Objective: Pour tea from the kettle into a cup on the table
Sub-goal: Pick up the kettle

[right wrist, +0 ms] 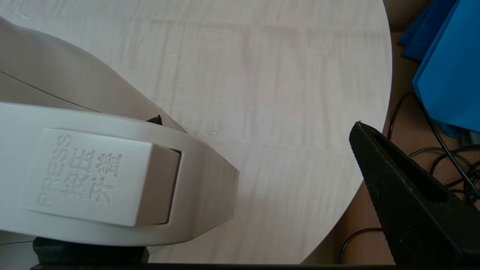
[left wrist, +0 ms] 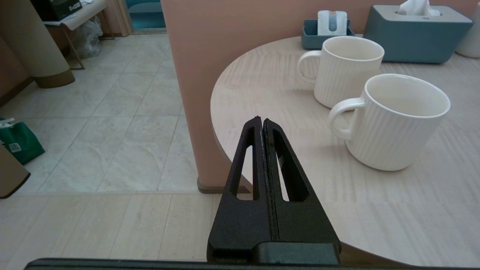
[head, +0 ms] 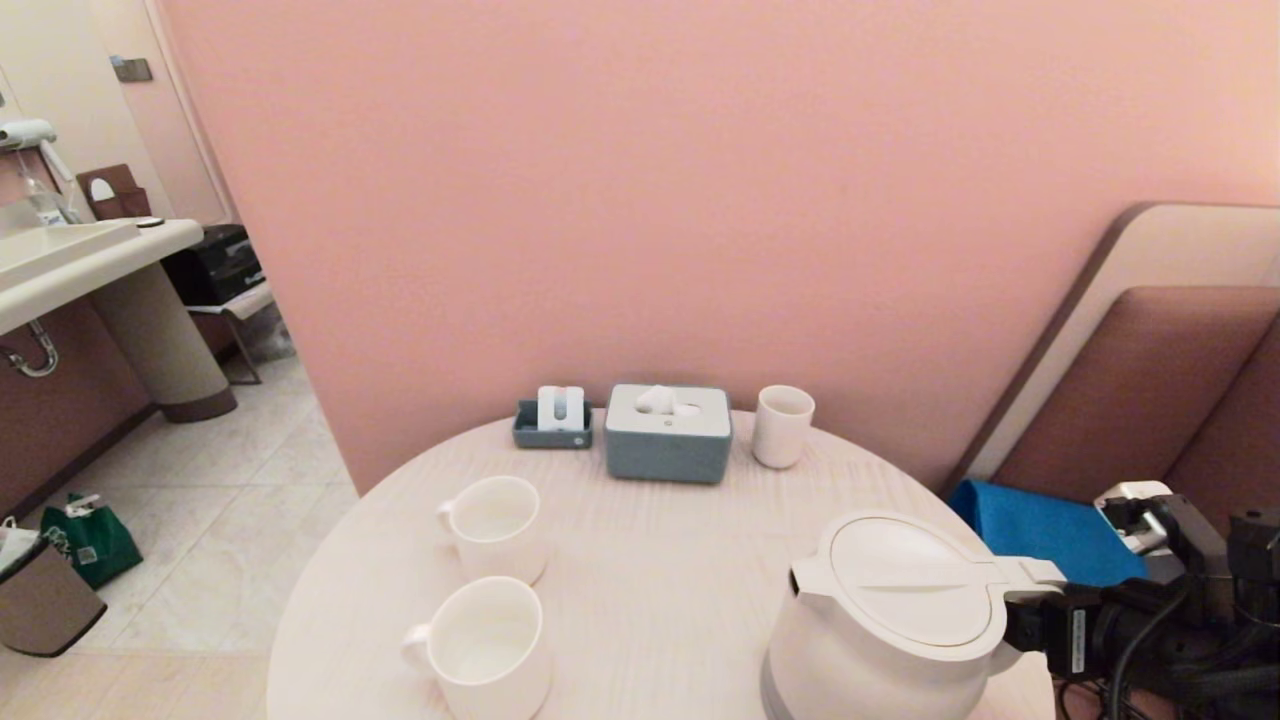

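Observation:
I expect the lid (head: pixel 908 581) to stay shut when I tip the white kettle to pour, because it sits flush and its PRESS button (right wrist: pixel 90 177) is raised.
The white kettle (head: pixel 890 620) stands at the near right of the round pale-wood table (head: pixel 650 560), spout toward the cups. My right gripper (head: pixel 1012 612) is open at its handle (right wrist: pixel 112 176). One black finger (right wrist: pixel 378 161) stands well off to the side over the table's edge. The other finger's tip (right wrist: pixel 155 120) peeks out from behind the handle. Two white cups sit at the left, a near one (head: pixel 490 645) and a far one (head: pixel 497 525), both looking empty. My left gripper (left wrist: pixel 261 120) is shut on nothing, low by the table's left edge, short of the near cup (left wrist: pixel 397 120).
At the back stand a grey-blue tissue box (head: pixel 668 432), a small tray (head: pixel 553 425) and a handleless white tumbler (head: pixel 782 425). A blue cloth (head: pixel 1040 530) and cables (right wrist: pixel 431 157) lie right of the table. A pink wall rises just behind it.

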